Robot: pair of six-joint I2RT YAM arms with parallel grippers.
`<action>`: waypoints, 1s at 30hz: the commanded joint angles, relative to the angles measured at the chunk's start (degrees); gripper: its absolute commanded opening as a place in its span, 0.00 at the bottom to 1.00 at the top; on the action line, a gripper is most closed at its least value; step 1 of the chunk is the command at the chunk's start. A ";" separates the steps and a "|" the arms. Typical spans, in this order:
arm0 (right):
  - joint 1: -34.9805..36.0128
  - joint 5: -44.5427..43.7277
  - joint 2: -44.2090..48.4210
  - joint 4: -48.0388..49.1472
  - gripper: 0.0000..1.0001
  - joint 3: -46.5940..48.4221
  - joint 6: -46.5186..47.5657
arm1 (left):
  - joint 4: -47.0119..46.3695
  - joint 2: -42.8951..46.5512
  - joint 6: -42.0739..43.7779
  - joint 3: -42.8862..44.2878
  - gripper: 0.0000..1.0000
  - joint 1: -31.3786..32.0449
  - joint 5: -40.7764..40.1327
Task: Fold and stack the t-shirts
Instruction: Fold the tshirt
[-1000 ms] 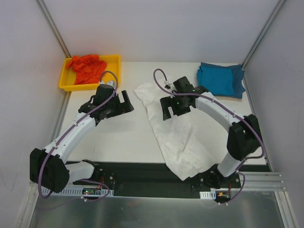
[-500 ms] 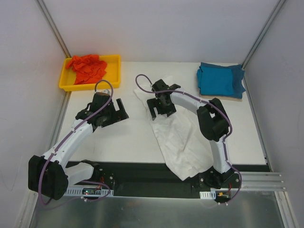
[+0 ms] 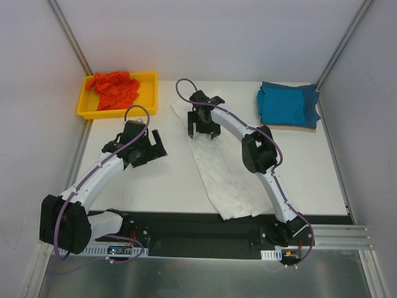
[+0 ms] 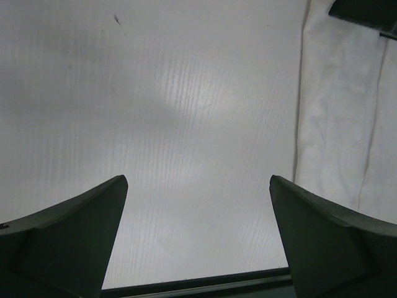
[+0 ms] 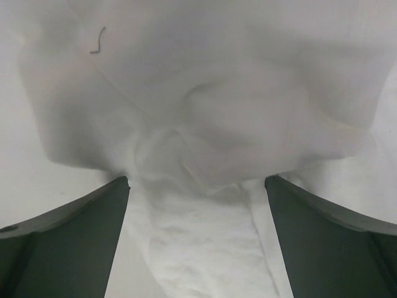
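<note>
The white t-shirt [image 3: 216,166] runs at a slant from its far end to its near hem [image 3: 227,214], so the robot's right gripper should move back and the left gripper should pull the hem straight.
The white t-shirt [image 3: 229,174] lies stretched in a long strip across the middle of the table, from the far centre to the near edge. My right gripper [image 3: 203,131] is open just above its far end; in the right wrist view the bunched white cloth [image 5: 205,161] lies between and ahead of the open fingers. My left gripper [image 3: 156,145] is open and empty over bare table to the left of the shirt, whose edge [image 4: 338,124] shows in the left wrist view. The teal-blue t-shirt [image 3: 288,104] lies folded at the far right. The orange-red t-shirt [image 3: 113,89] is crumpled in the tray.
The yellow tray [image 3: 149,94] stands at the far left corner. Grey walls close in the table on the left, back and right. A black rail [image 3: 186,226] runs along the near edge by the arm bases.
My right gripper has moved left and toward the far end of the white shirt, and the shirt has shifted away from the near edge. My left gripper has pulled back slightly to the left.
</note>
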State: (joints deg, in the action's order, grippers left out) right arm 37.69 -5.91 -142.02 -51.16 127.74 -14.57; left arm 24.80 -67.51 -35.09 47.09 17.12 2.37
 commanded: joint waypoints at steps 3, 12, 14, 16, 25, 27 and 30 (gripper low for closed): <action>-4.47 13.11 -3.71 12.12 0.96 2.51 -5.91 | 0.60 -0.96 -0.24 2.13 0.99 -1.04 -1.76; -5.52 20.15 8.49 18.28 0.96 -4.32 3.74 | 0.60 -2.10 -1.12 2.39 0.99 -1.13 2.19; -5.52 19.71 15.67 18.64 0.96 -10.11 6.73 | 0.43 -2.19 -1.82 2.13 0.99 -1.13 3.95; -5.52 18.41 20.35 18.20 0.96 -13.64 8.76 | 0.34 -2.02 -2.08 1.87 0.99 -1.13 6.14; -8.50 -5.76 55.30 15.48 0.96 -42.37 6.85 | -3.96 0.10 -3.32 -0.68 0.99 4.56 16.51; -13.75 -3.25 60.17 15.65 0.96 -48.69 1.94 | -5.63 -0.87 -4.54 -0.77 0.99 7.47 18.89; -22.01 8.43 67.64 16.35 0.96 -59.95 0.33 | -9.41 -3.94 -6.21 -0.42 0.99 14.50 21.52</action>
State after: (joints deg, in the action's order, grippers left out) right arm 25.10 -2.55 -78.63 -32.56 79.37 -8.88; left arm 20.84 -69.01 -38.41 46.85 25.02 17.15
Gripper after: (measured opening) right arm 0.965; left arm 0.993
